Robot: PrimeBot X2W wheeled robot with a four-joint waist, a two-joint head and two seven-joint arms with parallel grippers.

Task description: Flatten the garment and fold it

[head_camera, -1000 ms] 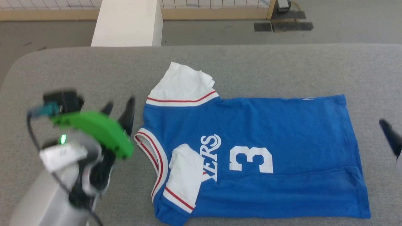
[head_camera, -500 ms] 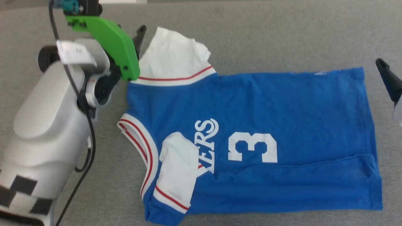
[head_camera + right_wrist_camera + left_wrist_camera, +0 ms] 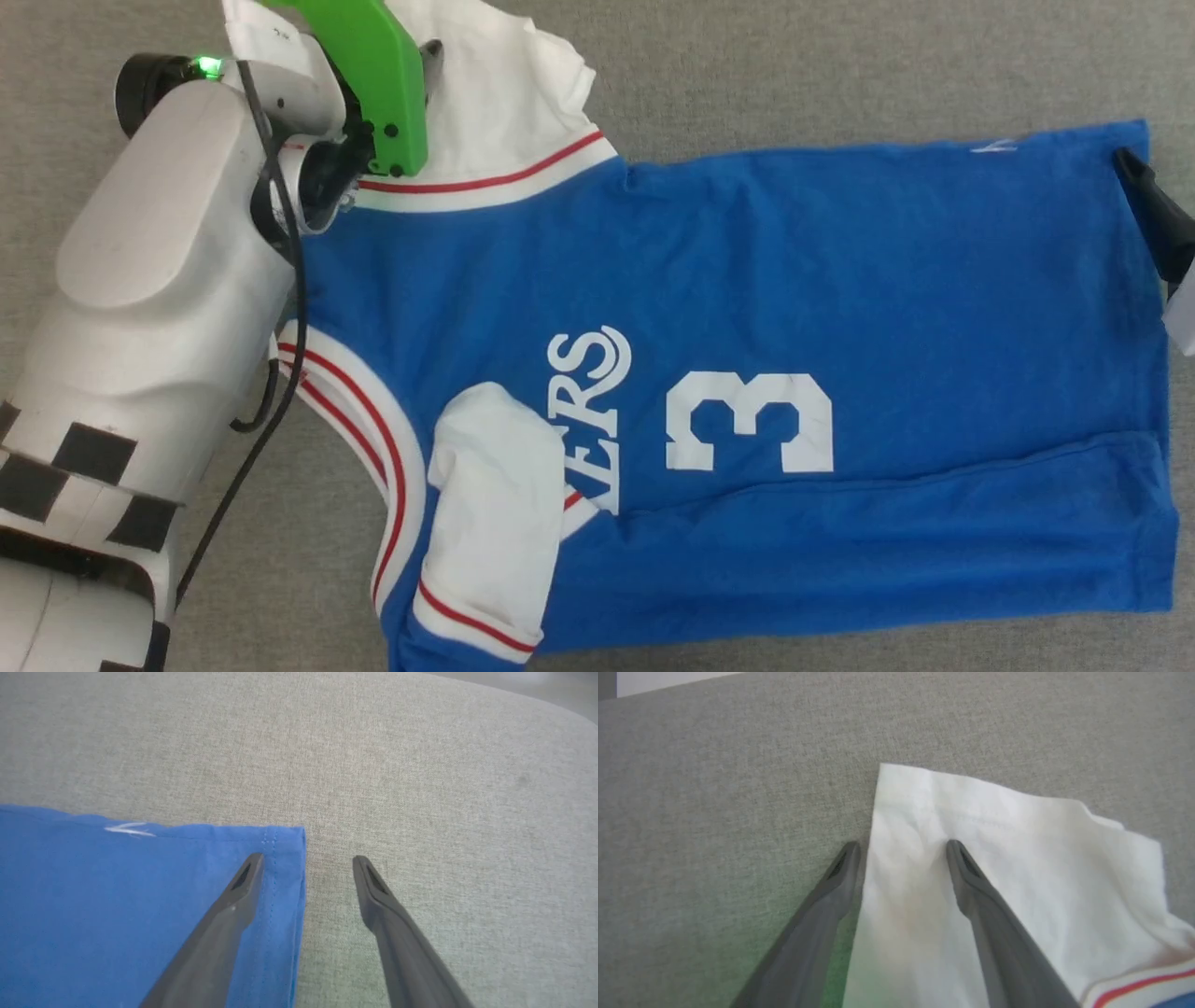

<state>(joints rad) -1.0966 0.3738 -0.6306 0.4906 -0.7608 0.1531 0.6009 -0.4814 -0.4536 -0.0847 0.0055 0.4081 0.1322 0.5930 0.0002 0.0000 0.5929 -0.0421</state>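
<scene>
My gripper will make the far white sleeve [image 3: 499,101] bunch up over the other sleeve when it folds it across, because the far sleeve lies limp with a wavy edge [image 3: 577,69].
The royal-blue garment [image 3: 747,280] lies sideways on the grey table, neck trim [image 3: 373,448] to the left and hem to the right. One white sleeve [image 3: 1017,858] spreads out at the far side. The other sleeve [image 3: 495,504] is folded onto the chest over part of the lettering. My left gripper [image 3: 902,849] is open astride the far sleeve's left edge, with one fingertip on the cloth and one on the table. My right gripper [image 3: 307,861] is open astride the far hem corner [image 3: 285,840]. In the head view, its dark finger [image 3: 1153,210] touches the hem's top right.
The grey fabric table [image 3: 840,65] runs all round the shirt, and its rounded far edge [image 3: 537,695] curves behind the hem corner. My pale left forearm [image 3: 159,308] covers the table beside the neck. A long crease [image 3: 840,481] crosses the shirt's near side.
The head camera has dipped closer, so the shirt looks larger. My left gripper has travelled from beside the neck to the far sleeve. My right gripper has come in onto the hem corner.
</scene>
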